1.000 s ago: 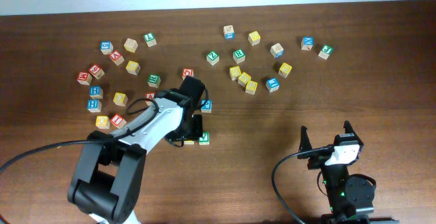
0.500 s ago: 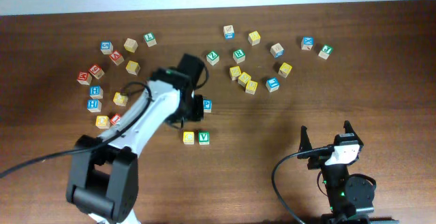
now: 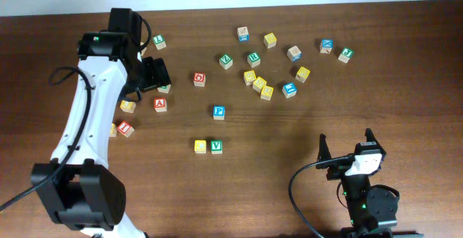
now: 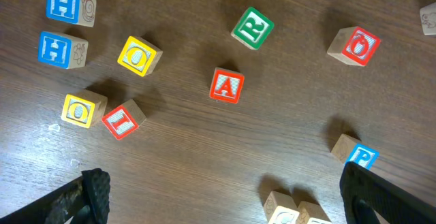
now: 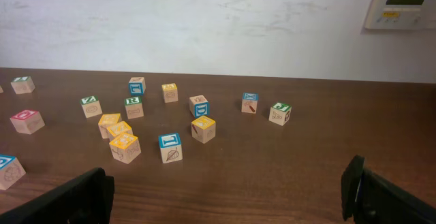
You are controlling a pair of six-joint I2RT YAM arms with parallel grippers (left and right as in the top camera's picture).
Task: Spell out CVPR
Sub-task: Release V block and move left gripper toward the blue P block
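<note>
I should swing back for the blue P block, because the green V block needs P next while my left gripper hovers by the green R block.
A yellow C block and a green V block sit side by side at the table's middle front; their tops show at the lower edge of the left wrist view, C and V. A blue P block lies alone a little behind them. A green R block rests near a red A block. My left gripper hovers open and empty high over the left cluster, partly covering the R from overhead. My right gripper stands open and empty at the front right.
Loose letter blocks lie around: a red O, red A, red I, yellow O blocks, blue H blocks on the left, and a mixed cluster at the back right. The table's far edge meets a white wall.
My left gripper has opened wide and swung from beside the C and V blocks up and back to the left cluster. C, V and P stay where they lay. The right arm is still.
</note>
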